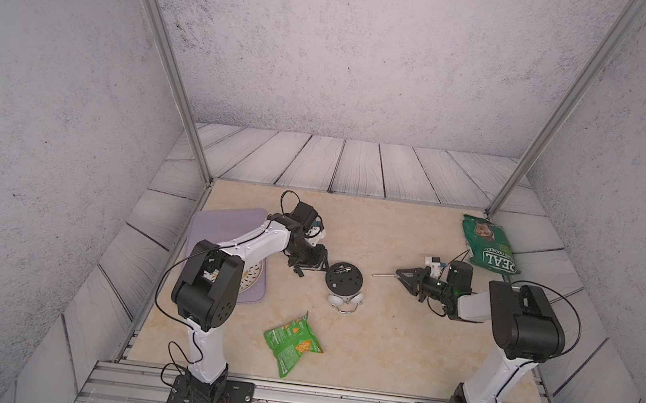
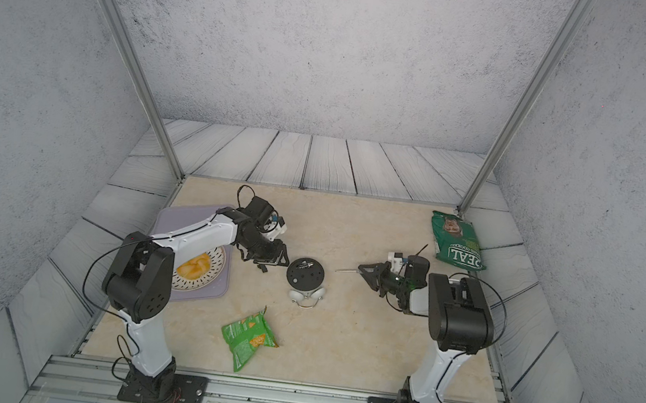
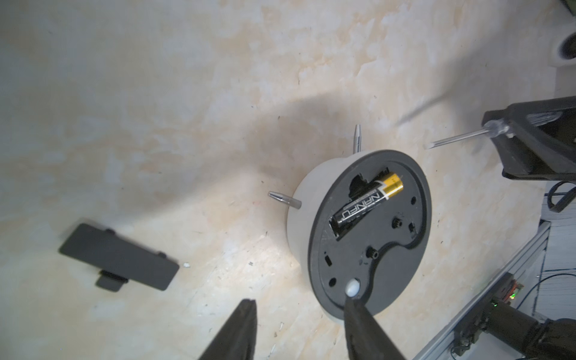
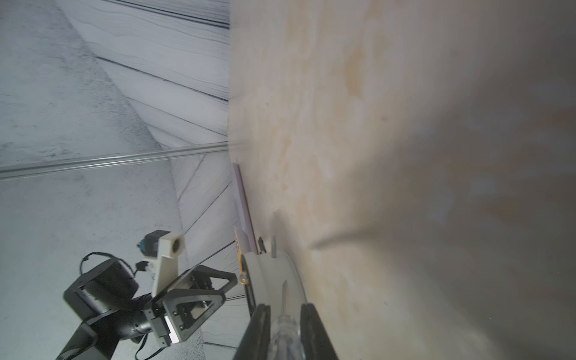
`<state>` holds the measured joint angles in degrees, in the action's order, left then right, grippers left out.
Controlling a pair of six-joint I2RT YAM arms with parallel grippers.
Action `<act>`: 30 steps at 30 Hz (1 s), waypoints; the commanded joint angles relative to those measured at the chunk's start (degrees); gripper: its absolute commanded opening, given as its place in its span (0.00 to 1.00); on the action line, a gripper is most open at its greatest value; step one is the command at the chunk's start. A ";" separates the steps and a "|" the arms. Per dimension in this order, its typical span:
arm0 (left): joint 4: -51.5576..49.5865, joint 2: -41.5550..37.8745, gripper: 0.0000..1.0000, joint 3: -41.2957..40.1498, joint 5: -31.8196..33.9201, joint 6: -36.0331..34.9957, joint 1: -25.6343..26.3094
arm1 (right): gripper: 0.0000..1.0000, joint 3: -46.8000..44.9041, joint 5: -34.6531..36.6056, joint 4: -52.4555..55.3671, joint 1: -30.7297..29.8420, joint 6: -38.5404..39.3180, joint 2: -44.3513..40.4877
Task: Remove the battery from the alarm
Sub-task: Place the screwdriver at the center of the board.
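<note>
The screwdriver (image 3: 459, 139) fills my right gripper, so I should set the screwdriver down and reach for the battery's gold end (image 3: 393, 185) while my left gripper steadies the alarm.
The alarm (image 1: 343, 281) (image 2: 305, 274) lies face down mid-table, its black round back (image 3: 389, 265) turned up and its bells toward the front edge. In the uncovered compartment sits the battery (image 3: 367, 202), black with a gold end. The black compartment cover (image 3: 118, 258) lies flat on the table, apart from the alarm. My left gripper (image 3: 300, 301) (image 1: 315, 264) is open just left of the alarm, with nothing between its fingers and one fingertip (image 3: 352, 307) over the back's rim. Right of the alarm, my right gripper (image 4: 285, 307) (image 1: 404, 275) is shut on a clear-handled screwdriver (image 4: 285, 324) (image 1: 385, 275), whose tip points at the alarm.
A lilac tray (image 1: 222, 219) at the left holds a plate (image 2: 217, 265) of yellow food, partly under my left arm. A crumpled green snack bag (image 1: 291, 343) lies near the front. A larger green bag (image 1: 488, 243) lies at the back right corner.
</note>
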<state>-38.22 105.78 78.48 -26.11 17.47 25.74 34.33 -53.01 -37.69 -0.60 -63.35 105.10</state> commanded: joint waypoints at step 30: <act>0.00 2.55 0.58 -2.24 -7.60 2.70 -0.62 | 0.73 39.49 43.78 89.48 -21.44 53.33 -10.05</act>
<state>-38.54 107.77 77.69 -30.63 18.41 25.82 68.03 -16.21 40.42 -18.13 -18.81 90.17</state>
